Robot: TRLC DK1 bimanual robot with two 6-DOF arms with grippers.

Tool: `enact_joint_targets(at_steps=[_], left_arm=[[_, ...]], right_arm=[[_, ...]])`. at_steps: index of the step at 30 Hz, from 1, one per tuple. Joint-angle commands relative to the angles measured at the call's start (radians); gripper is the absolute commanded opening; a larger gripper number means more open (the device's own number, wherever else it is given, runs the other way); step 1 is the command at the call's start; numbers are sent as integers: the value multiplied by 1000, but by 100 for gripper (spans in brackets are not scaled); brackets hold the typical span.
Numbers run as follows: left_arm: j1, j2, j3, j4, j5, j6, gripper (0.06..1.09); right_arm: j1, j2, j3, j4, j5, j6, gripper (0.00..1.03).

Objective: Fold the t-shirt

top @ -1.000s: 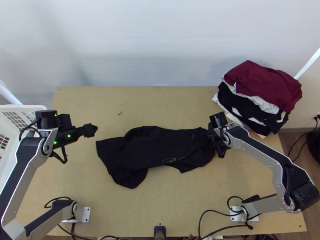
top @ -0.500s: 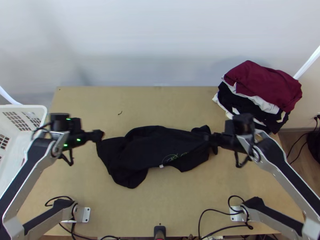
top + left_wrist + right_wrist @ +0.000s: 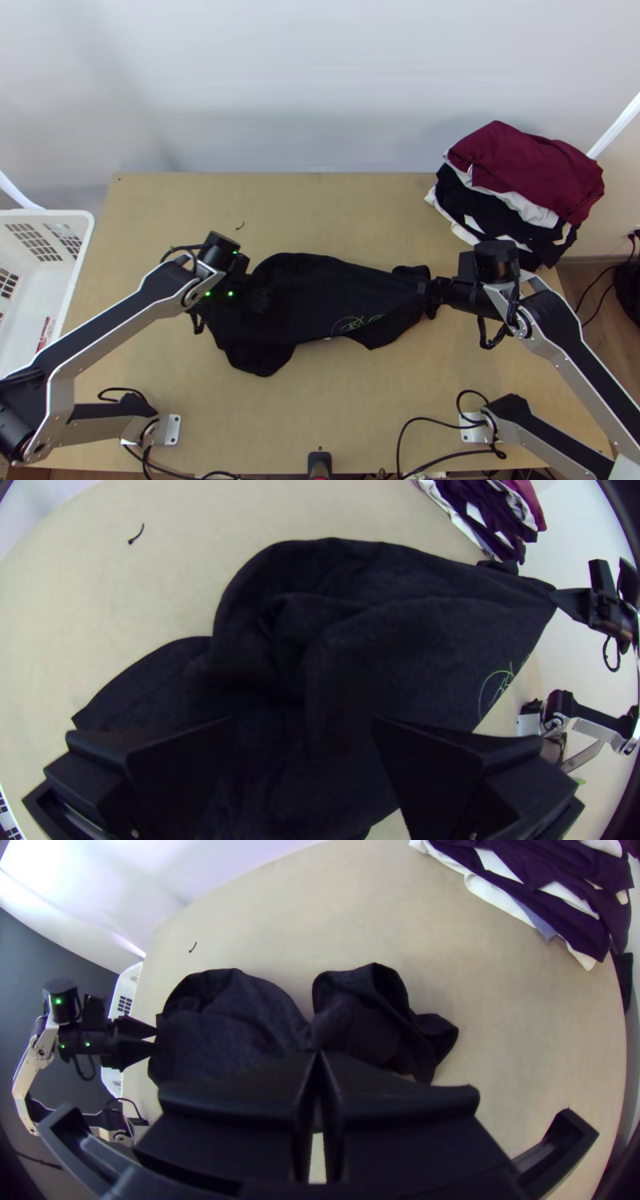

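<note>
The black t-shirt is in slack folds between my grippers. It will pull tight along the top and hang down below when I lift.
The black t-shirt lies bunched and stretched sideways across the middle of the table, a green print near its lower edge. My left gripper is over its left part in the top view. In the left wrist view, the left gripper stands wide open above the dark cloth. At the shirt's right end is my right gripper. The right wrist view has the right gripper shut on a pinch of the shirt, with cloth rising to the fingertips and a loose fold hanging beyond.
A pile of clothes, dark red on top, sits at the table's back right corner. The white basket stands at the left edge. A small dark bit lies behind the shirt. Bare wood shows in front of it.
The left arm has moved right, from beside the shirt to over its left part. My right gripper has shifted slightly right since a second ago, its arm swung outward, and the shirt's right part is drawn tauter.
</note>
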Motion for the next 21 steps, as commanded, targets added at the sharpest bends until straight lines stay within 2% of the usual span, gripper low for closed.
enact_joint_targets(at_steps=[1, 2, 3, 4, 5, 10, 15, 21], left_arm=[[-23, 62, 18, -18, 10, 24, 102], [-32, 70, 15, -23, 10, 41, 91], [-38, 73, 12, -12, 9, 51, 69], [-40, 78, 4, 20, 2, 47, 36], [-38, 78, -6, 66, -5, 42, 8], [48, 96, 50, 112, -41, 18, 10], [232, 93, 293, 114, -39, -24, 10], [316, 111, 603, 40, -39, -61, 10]], right_arm=[[-10, -9, -12, 15, 3, -6, 3], [-10, -9, -7, 17, 4, -6, 3], [-12, -9, -1, 18, 4, -6, 3], [-15, -8, 2, 21, 4, -6, 3], [-19, -8, 3, 23, 4, -6, 3], [-42, -5, 8, 54, 4, -9, 3], [-50, 18, 16, 109, 21, -8, 3], [-50, 37, 59, 205, 46, 3, 3]])
